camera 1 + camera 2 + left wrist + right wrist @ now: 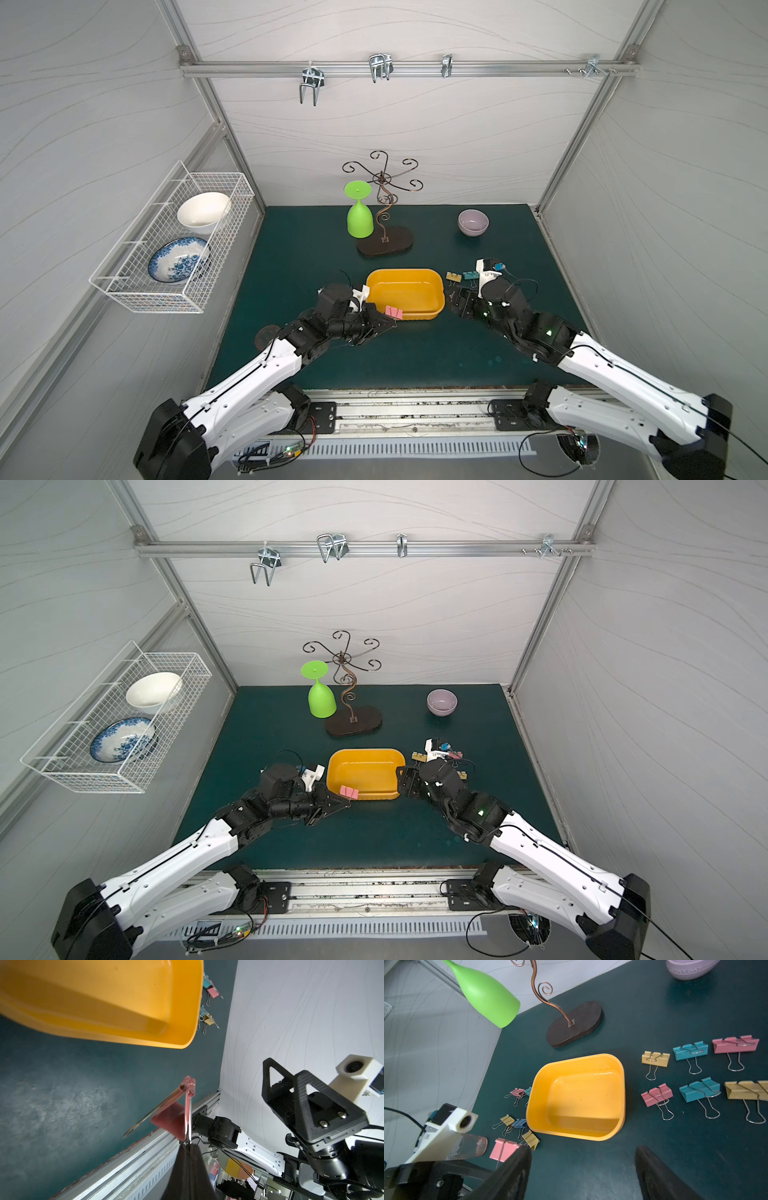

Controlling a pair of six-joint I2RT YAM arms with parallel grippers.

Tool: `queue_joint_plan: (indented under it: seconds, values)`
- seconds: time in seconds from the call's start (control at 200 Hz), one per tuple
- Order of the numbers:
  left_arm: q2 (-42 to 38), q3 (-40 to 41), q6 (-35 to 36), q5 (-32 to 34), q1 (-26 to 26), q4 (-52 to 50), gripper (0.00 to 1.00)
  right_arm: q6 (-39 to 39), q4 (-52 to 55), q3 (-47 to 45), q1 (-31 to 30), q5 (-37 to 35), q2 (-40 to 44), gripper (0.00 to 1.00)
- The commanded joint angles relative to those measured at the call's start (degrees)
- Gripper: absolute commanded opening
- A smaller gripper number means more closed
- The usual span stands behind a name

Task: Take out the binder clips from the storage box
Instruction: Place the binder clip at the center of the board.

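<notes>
The pink binder clip (393,312) is clear of the storage box, so the robot's left gripper should go on down to the open near mat (379,352) and let go once the clip rests there.
The storage box (405,295) is a shallow yellow-orange tub in the middle of the green mat, and its inside (579,1097) shows bare. My left gripper (188,1146) is shut on the wire handle of a pink binder clip (172,1120), which is held just outside the box's near left corner (394,312). Several small binder clips (520,1123) lie on the mat on that side. Several larger ones (699,1091) lie in rows to the right of the box (471,274). My right gripper (583,1172) stands open and empty over the mat, beside the box's right end (455,301).
An upturned green goblet (359,216) hangs on a copper wire stand with a dark oval base (385,245) behind the box. A lilac bowl (473,222) sits at the back right. A white wire basket (174,241) on the left wall holds dishes. A clear glass (473,1146) lies by the left arm.
</notes>
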State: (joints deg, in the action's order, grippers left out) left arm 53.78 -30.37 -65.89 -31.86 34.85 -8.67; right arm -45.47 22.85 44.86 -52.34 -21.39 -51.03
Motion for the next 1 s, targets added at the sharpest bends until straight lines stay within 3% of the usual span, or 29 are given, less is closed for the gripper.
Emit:
queue_joint_plan:
  seconds: [0.0, 0.255, 0.54, 0.82, 0.996]
  values:
    - [0.63, 1.36, -2.56, -2.48, -0.48, 3.87, 0.0, -3.04, -0.65, -0.87, -0.34, -0.11, -0.18, 0.81]
    - [4.39, 2.89, -5.04, -6.5, -0.57, 7.45, 0.0, -3.19, 0.73, 0.25, -0.31, -3.46, -2.05, 0.82]
    - [1.26, 5.36, -6.92, -6.33, -0.57, 5.15, 0.0, -3.96, -0.36, -3.57, -0.31, -7.0, 0.78, 0.83]
    - [0.79, 7.63, -7.58, -6.2, -0.62, 4.65, 0.0, -3.23, -0.59, -4.76, -0.31, -6.85, 3.82, 0.83]
    - [5.36, 9.82, -9.76, -7.5, -0.87, 9.05, 0.0, -3.08, -0.8, -4.39, -0.22, -6.15, 2.76, 0.83]
